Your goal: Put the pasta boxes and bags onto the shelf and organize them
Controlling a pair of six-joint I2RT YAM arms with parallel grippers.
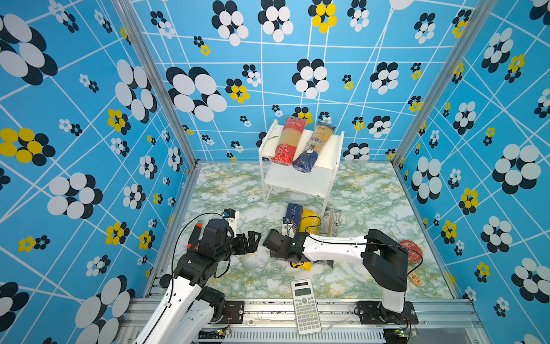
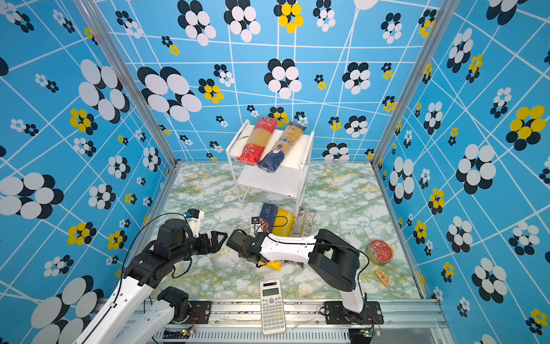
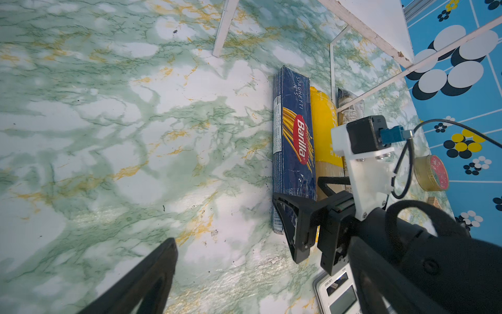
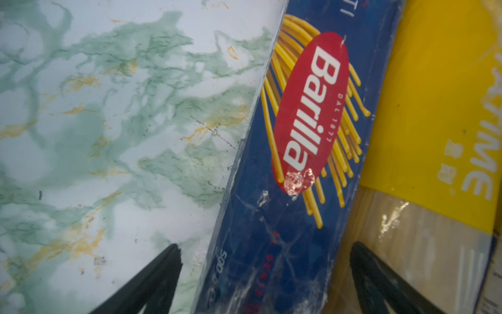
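My right gripper should back away because it is reaching across the yellow bag point(image 1: 309, 218) to the Barilla box. My left gripper should grab the box's near end point(image 4: 266, 277) instead.
The white shelf point(image 1: 297, 178) stands at the back. On its top board lie a red-ended clear bag point(image 1: 290, 140) and a navy-ended clear bag point(image 1: 312, 149). In front of it, side by side on the floor, lie the dark blue Barilla box point(image 1: 293, 214), a yellow bag point(image 1: 309, 222) and a printed clear bag point(image 1: 330, 223). My right gripper point(image 4: 266, 271) is open and straddles the near end of the Barilla box point(image 4: 298, 136), with one finger over the marble and one over the yellow bag point(image 4: 434, 108). My left gripper point(image 1: 254, 241) hangs open and empty just left of it.
A white calculator point(image 1: 305, 306) lies at the front edge. A round red tin point(image 1: 412, 251) and a small orange block point(image 1: 415, 280) sit at the right. A black-and-orange utility knife point(image 1: 195, 235) lies behind my left arm. Patterned walls enclose three sides.
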